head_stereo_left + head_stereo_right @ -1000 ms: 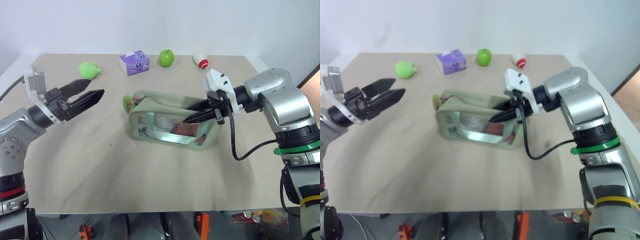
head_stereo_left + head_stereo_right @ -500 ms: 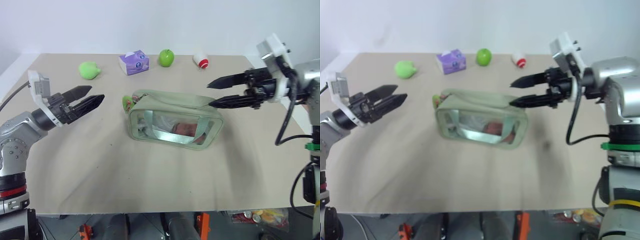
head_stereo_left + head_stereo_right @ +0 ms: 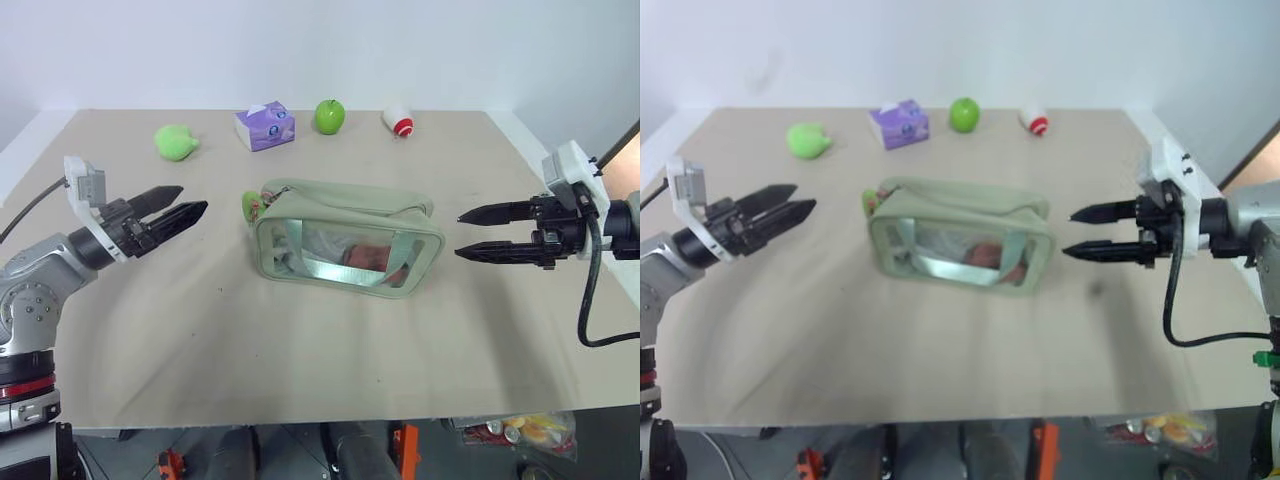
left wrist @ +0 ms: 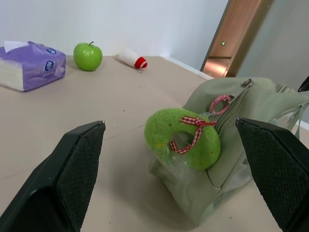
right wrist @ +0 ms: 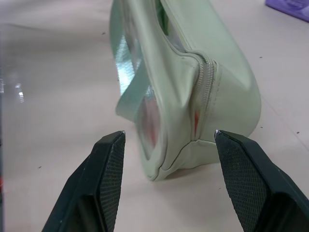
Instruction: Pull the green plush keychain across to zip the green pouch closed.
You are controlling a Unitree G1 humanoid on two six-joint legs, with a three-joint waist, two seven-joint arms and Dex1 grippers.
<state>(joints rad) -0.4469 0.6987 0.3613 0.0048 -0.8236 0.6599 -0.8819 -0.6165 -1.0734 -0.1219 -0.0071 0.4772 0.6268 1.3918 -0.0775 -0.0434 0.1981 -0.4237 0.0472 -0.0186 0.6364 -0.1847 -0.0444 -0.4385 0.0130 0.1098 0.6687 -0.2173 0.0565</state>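
Observation:
The pouch's edge (image 3: 436,237) will bend outward and make the gap wider when the robot pulls it, since the zipper rows are parted with red peeking through.
The green pouch (image 3: 345,245) stands upright mid-table, its clear window facing me. The green plush keychain (image 4: 183,140), a fuzzy lime ring with a red checked ribbon, hangs at the pouch's left end (image 3: 251,206). My left gripper (image 3: 180,205) hovers open to the left of the pouch, pointing at the keychain, a short gap away. My right gripper (image 3: 465,233) is open with nothing between its fingers, off the pouch's right end and pointing at it. The right wrist view shows the pouch's zipped end (image 5: 205,92) between the fingertips, apart from them.
Along the table's far edge lie a light-green plush toy (image 3: 176,141), a purple tissue pack (image 3: 264,126), a green apple (image 3: 329,116) and a small white-and-red object (image 3: 398,121). The table's right edge (image 3: 560,190) runs close behind my right gripper.
My right gripper let go of the pouch's right end, opened and swung out to the right, then lower. The pouch settled upright. My left gripper sank slightly.

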